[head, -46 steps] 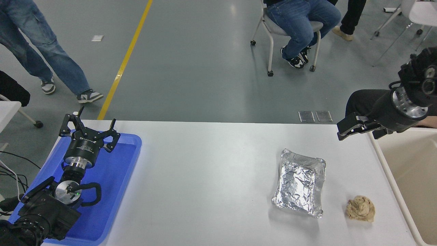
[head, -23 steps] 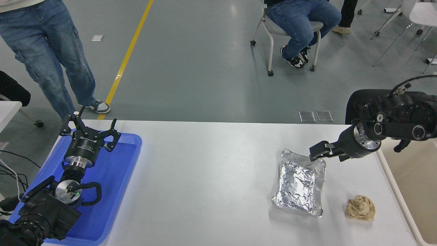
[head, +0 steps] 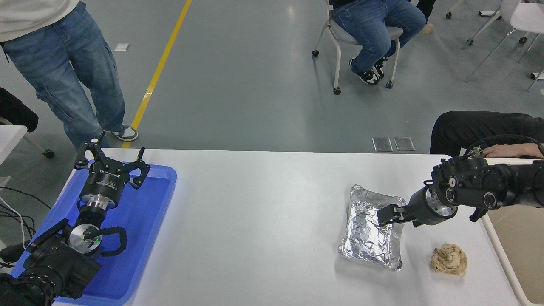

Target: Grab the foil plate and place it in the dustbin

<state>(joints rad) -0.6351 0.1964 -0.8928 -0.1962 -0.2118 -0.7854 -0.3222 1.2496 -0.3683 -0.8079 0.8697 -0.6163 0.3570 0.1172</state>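
Observation:
My gripper will lift the foil sheet [head: 368, 230], and the sheet should then stay open and swing as a single piece, because it is spread out flat and not folded or balled up.
The foil sheet [head: 372, 231] lies on the white table [head: 263, 212] at the right, shiny and crinkled. My right gripper [head: 386, 216] is open and low over the sheet's right edge near its far corner, one finger reaching over the foil. The arm comes in from the right edge. The dustbin [head: 529, 255], a beige tub, stands off the table's right edge, partly cut off by the picture. My left gripper [head: 111, 155] is open and parked at the lower left.
A crumpled brown paper ball [head: 449, 259] lies right of the foil sheet, near the front edge. A blue tray [head: 140, 221] sits under the left arm. A person's black-trousered leg [head: 476, 127] and hand [head: 505, 150] rest at the far right corner. One person stands far left, another sits behind.
My right gripper has come down and leftward from high above the dustbin's corner to the foil sheet's right edge. The person at the far left has walked closer. The foil sheet has not moved.

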